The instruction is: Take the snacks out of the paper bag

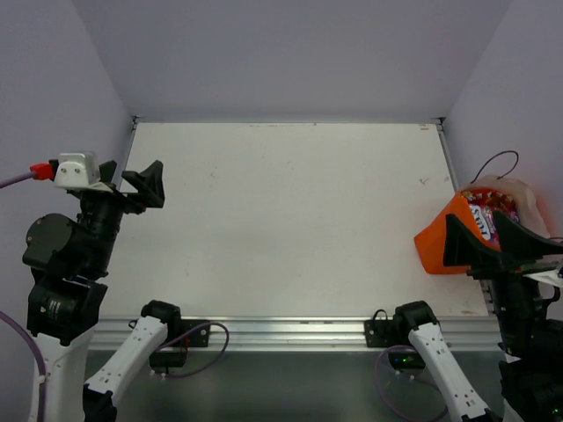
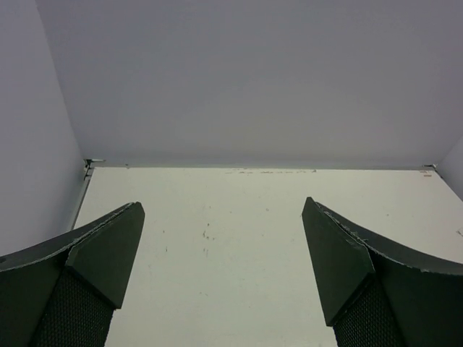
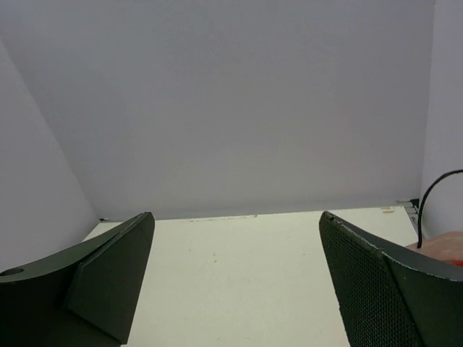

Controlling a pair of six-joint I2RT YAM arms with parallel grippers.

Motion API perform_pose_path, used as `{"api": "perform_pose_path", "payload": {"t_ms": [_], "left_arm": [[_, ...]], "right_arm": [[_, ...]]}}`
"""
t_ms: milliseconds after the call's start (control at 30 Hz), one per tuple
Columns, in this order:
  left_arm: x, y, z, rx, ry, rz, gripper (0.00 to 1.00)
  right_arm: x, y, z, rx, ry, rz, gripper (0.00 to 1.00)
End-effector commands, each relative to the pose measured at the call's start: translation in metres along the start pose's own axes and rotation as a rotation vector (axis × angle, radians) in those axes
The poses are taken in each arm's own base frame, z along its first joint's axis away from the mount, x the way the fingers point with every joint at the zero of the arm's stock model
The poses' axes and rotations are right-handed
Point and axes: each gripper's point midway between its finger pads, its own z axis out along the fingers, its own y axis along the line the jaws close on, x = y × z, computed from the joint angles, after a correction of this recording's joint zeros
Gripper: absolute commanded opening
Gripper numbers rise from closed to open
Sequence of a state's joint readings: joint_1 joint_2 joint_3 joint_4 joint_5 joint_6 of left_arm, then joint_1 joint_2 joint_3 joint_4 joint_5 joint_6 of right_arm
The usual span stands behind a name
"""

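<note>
My right gripper keeps going toward the rim's far corner (image 1: 466, 186) with its fingers wide open and closes there, because the orange paper bag's rim (image 1: 464, 200) stands free beside open table.
The orange paper bag (image 1: 433, 239) stands upright at the table's right edge, its mouth facing up. Glossy red, magenta and white snacks (image 1: 489, 206) show in its opening. A dark cord handle (image 1: 498, 161) loops up behind it. My right gripper (image 1: 476, 220) is open and empty, hovering high above the bag. In the right wrist view my right gripper (image 3: 236, 215) has its jaws wide apart, with only a sliver of the bag (image 3: 443, 246) and its cord (image 3: 432, 194) at the right edge. My left gripper (image 1: 130, 177) is open and empty at the far left; the left wrist view also shows it (image 2: 223, 204) open.
The white table (image 1: 281, 220) is walled by grey panels at the back and both sides. A metal rail (image 1: 290, 330) runs along the near edge with both arm bases and cables. The bag sits partly over the table's right edge rail.
</note>
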State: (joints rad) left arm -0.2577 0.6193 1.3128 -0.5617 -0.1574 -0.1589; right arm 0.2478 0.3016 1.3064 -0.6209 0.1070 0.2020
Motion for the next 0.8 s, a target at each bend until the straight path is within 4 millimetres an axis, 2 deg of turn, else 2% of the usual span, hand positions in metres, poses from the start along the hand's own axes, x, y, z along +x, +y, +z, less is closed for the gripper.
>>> {"api": "perform_pose_path", "payload": {"t_ms": [0,100,167,200,267,333,367,400,467,500,533,600,633,700,733,767], "left_arm": [[0.014,-0.009,0.013,0.037,0.046,-0.014,1.0],[0.031,-0.015,0.022,0.064,0.108,-0.017,1.0],[0.039,-0.02,0.026,0.083,0.136,-0.026,1.0],[0.045,-0.022,0.03,0.091,0.157,-0.027,1.0],[0.051,-0.026,0.033,0.112,0.18,-0.03,1.0],[0.06,-0.027,0.037,0.112,0.211,-0.029,1.0],[0.062,-0.027,0.038,0.113,0.218,-0.029,1.0],[0.065,-0.027,0.039,0.117,0.224,-0.029,1.0],[0.07,-0.029,0.039,0.124,0.238,-0.028,1.0],[0.073,-0.029,0.039,0.126,0.243,-0.027,1.0],[0.075,-0.029,0.039,0.127,0.248,-0.026,1.0],[0.08,-0.032,0.037,0.152,0.259,-0.027,1.0],[0.083,-0.032,0.038,0.153,0.265,-0.026,1.0],[0.089,-0.033,0.037,0.159,0.278,-0.024,1.0],[0.091,-0.034,0.037,0.164,0.284,-0.024,1.0],[0.094,-0.038,0.036,0.177,0.29,-0.025,1.0]], "right_arm": [[0.031,-0.02,0.018,0.13,0.103,0.044,0.99],[0.055,-0.02,0.033,0.153,0.206,0.075,0.99],[0.066,-0.033,0.041,0.263,0.238,0.137,0.99],[0.078,-0.042,0.047,0.332,0.29,0.148,0.99],[0.084,-0.064,0.05,0.492,0.292,0.169,0.99],[0.097,-0.078,0.061,0.587,0.344,0.129,0.99],[0.101,-0.092,0.058,0.684,0.353,0.104,0.99],[0.107,-0.098,0.067,0.732,0.383,0.079,0.99],[0.115,-0.116,0.069,0.837,0.41,0.058,0.99],[0.123,-0.124,0.077,0.88,0.437,0.046,0.99],[0.124,-0.138,0.075,0.951,0.431,0.042,0.99],[0.129,-0.152,0.079,1.016,0.435,0.059,0.99],[0.137,-0.169,0.08,1.085,0.451,0.062,0.99],[0.149,-0.177,0.086,1.107,0.48,0.113,0.99],[0.157,-0.19,0.086,1.151,0.5,0.129,0.99],[0.16,-0.195,0.087,1.172,0.5,0.154,0.99]]}}
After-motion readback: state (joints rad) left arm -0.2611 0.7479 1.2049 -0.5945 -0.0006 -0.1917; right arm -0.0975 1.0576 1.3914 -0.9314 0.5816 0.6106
